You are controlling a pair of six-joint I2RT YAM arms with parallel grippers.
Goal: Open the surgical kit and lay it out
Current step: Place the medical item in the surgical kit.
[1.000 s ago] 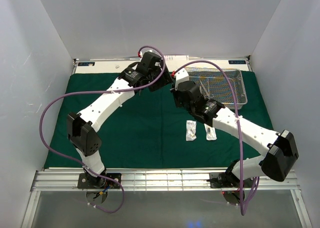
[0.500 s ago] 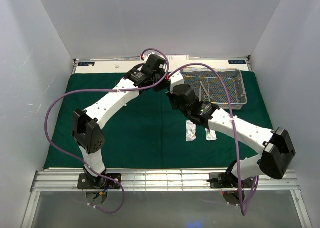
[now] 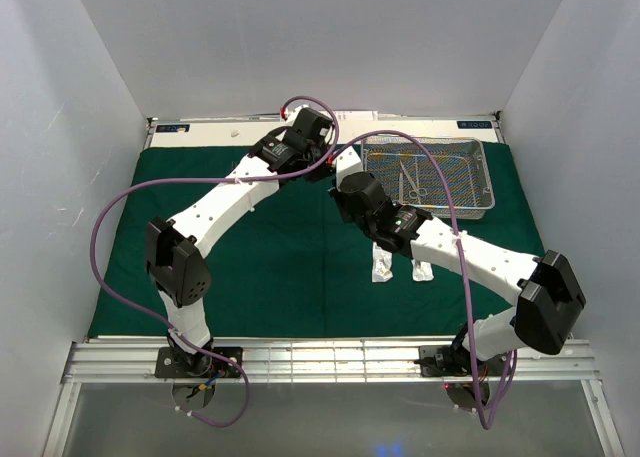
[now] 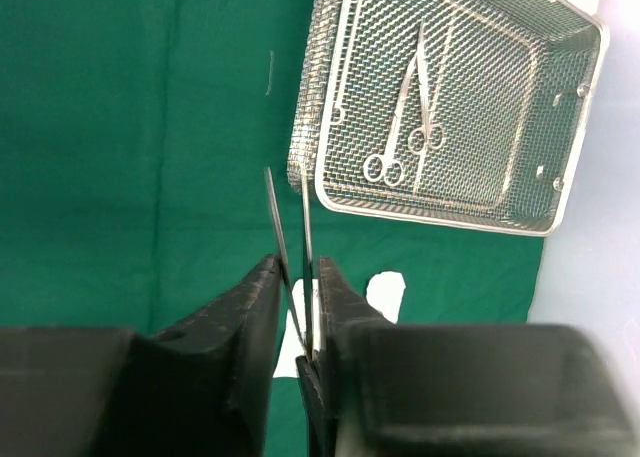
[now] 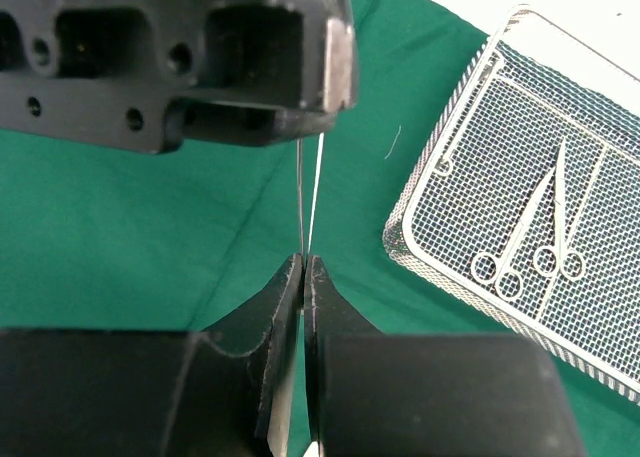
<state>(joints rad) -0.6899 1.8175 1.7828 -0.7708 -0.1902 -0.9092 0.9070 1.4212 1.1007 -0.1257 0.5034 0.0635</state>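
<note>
My right gripper is shut on the forceps (image 5: 314,197) and my left gripper is closing on them, so next my right gripper opens and moves back toward the white packets (image 3: 382,263) before my left gripper carries the forceps away.
The dark green cloth (image 3: 260,267) of the surgical kit lies spread over the table. Slim metal forceps (image 4: 306,227) hang above it, gripped from both ends. My left gripper (image 4: 297,262) is shut on the two blades, one against each finger. My right gripper (image 5: 303,259) is shut on the other end of the forceps (image 5: 299,197). In the top view the two grippers, left (image 3: 328,167) and right (image 3: 340,182), meet just left of the wire-mesh tray (image 3: 480,192). Two ring-handled scissors (image 3: 412,180) lie in the tray. Two white packets (image 3: 381,262) (image 3: 421,268) rest on the cloth.
White walls close in the table on three sides. A pale strip (image 3: 200,129) runs along the back edge beyond the cloth. Purple cables loop off both arms above the cloth. The tray's near corner (image 4: 300,172) sits close beside the held forceps.
My left arm sank slightly beside the right gripper and its jaws closed onto the forceps. The right arm drew slightly left, still shut.
</note>
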